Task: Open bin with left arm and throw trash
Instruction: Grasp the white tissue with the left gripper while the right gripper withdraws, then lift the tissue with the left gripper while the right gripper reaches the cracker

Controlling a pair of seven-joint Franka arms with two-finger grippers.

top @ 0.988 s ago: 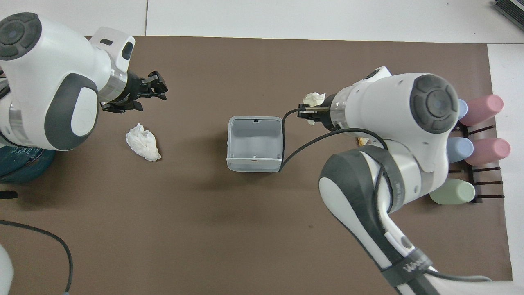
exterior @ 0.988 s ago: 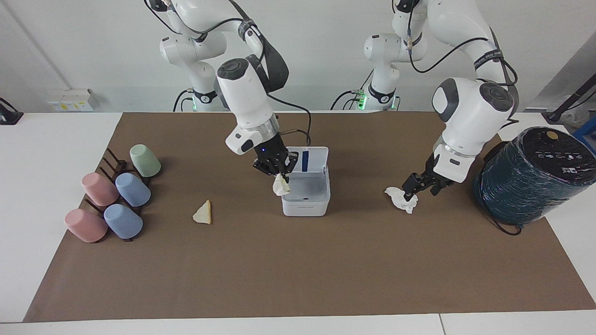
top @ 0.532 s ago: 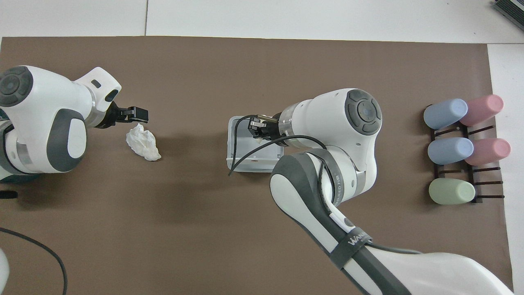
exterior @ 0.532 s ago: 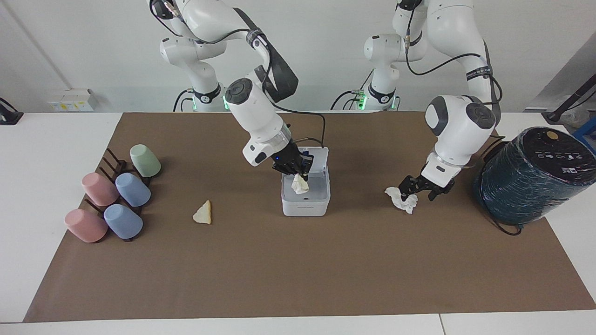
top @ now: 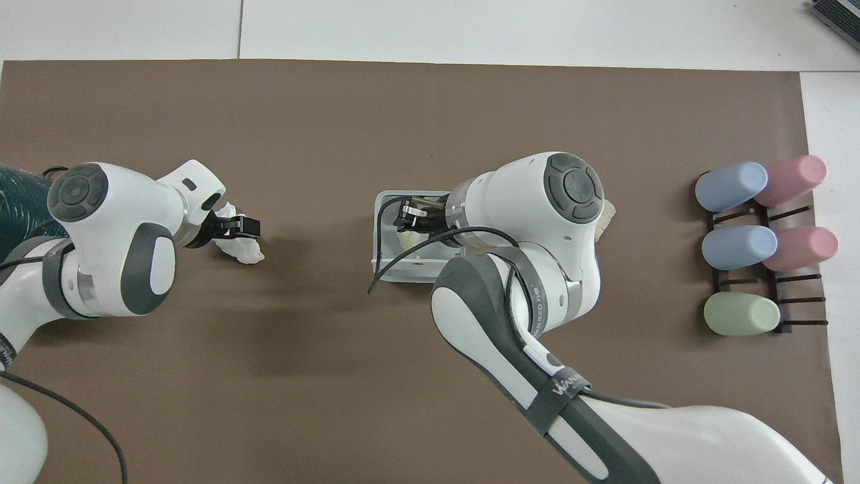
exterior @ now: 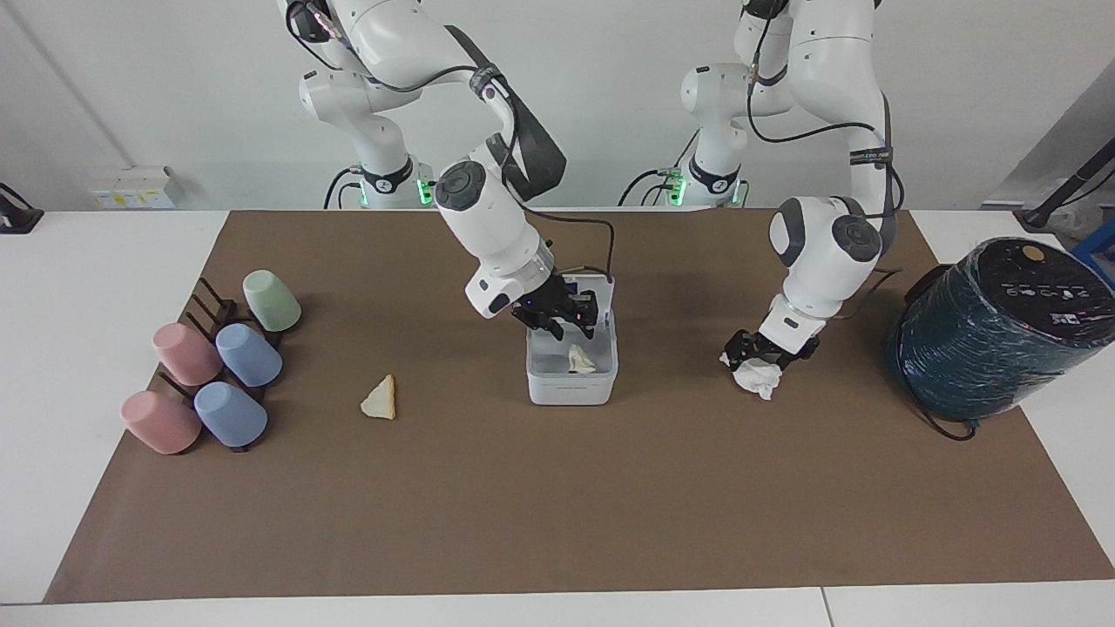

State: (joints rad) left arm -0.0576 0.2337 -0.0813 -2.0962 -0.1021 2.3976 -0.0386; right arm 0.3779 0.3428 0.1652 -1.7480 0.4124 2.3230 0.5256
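Observation:
The white tissue (top: pixel 240 249) is scrunched up with crumpled ends (top: pixel 251 255) around my left gripper, so the tissue will stay bunched while I carry it to the bin.
The white bin (exterior: pixel 571 390) stands open mid-mat, its lid raised on the side nearer the robots. A cream wad of trash (exterior: pixel 581 360) lies inside it. My right gripper (exterior: pixel 562 324) hangs just above the bin's opening, open and holding nothing. Toward the left arm's end, my left gripper (exterior: pixel 767 352) is down at the white tissue (exterior: pixel 756 378), open, with its fingers at the tissue's top. A triangular cracker (exterior: pixel 380 401) lies on the mat toward the right arm's end. From overhead the right gripper (top: pixel 411 218) covers part of the bin (top: pixel 377 235), and the left gripper (top: pixel 240 226) overlaps the tissue (top: pixel 243 249).
Several pastel cups (exterior: pixel 248 354) lie on a dark rack at the right arm's end of the mat. A large dark teal wrapped cylinder (exterior: pixel 993 335) stands at the left arm's end, close to the left arm's wrist. A black cable trails from the right wrist over the bin.
The right gripper carried the cream wad over the bin, opened, and the wad dropped inside. The left gripper came down from above the mat onto the white tissue.

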